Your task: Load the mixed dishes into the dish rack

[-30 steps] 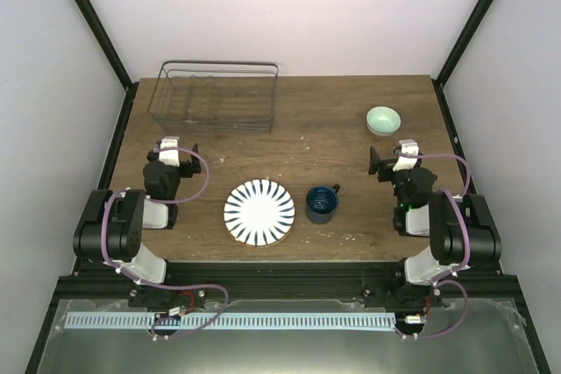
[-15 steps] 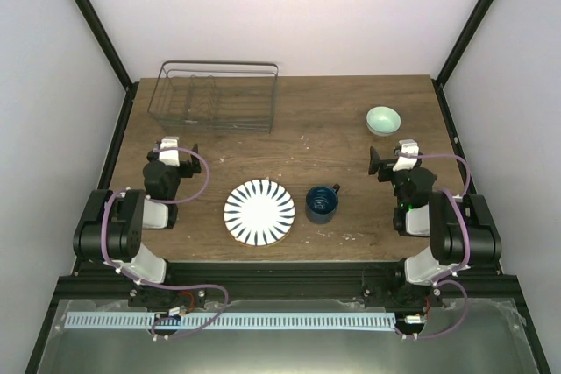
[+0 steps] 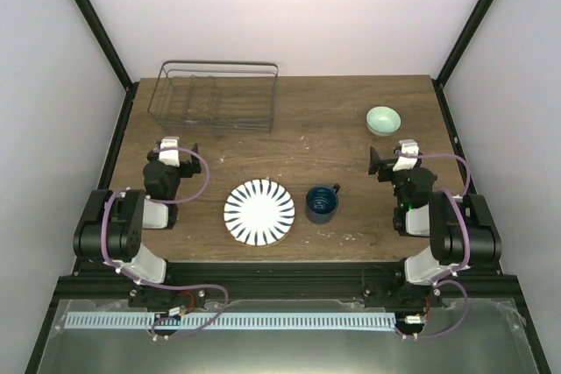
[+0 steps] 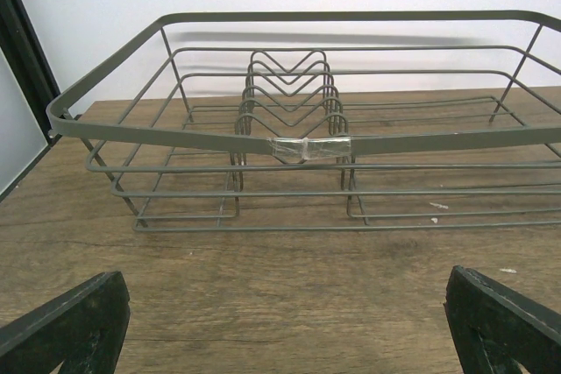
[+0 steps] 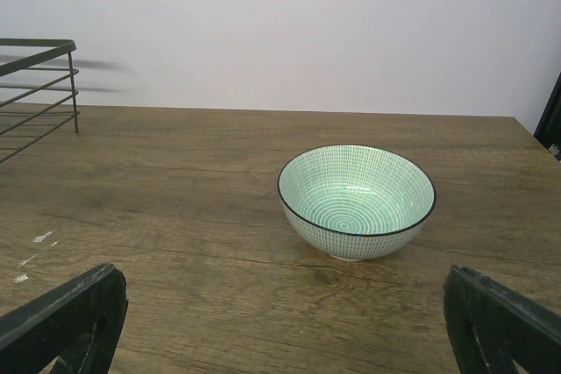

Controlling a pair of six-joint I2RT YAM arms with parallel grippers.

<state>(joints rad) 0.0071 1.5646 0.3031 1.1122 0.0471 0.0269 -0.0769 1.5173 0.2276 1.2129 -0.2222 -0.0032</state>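
The dish rack is a long way from the bowl and the robot's right gripper, so next the left gripper pulls the rack toward the open space behind the plate first.
The dark wire dish rack stands at the table's far left and holds no dishes; it fills the left wrist view. A white plate with dark blue radial stripes lies near the front centre, a dark blue mug just right of it. A small mint-green bowl sits far right, also in the right wrist view. My left gripper is open and empty in front of the rack. My right gripper is open and empty in front of the bowl. The yellow-orange plate and the cream plate are out of view.
Black frame posts rise at the table's far corners. White walls close in the back and sides. The table's edges run close to both arms.
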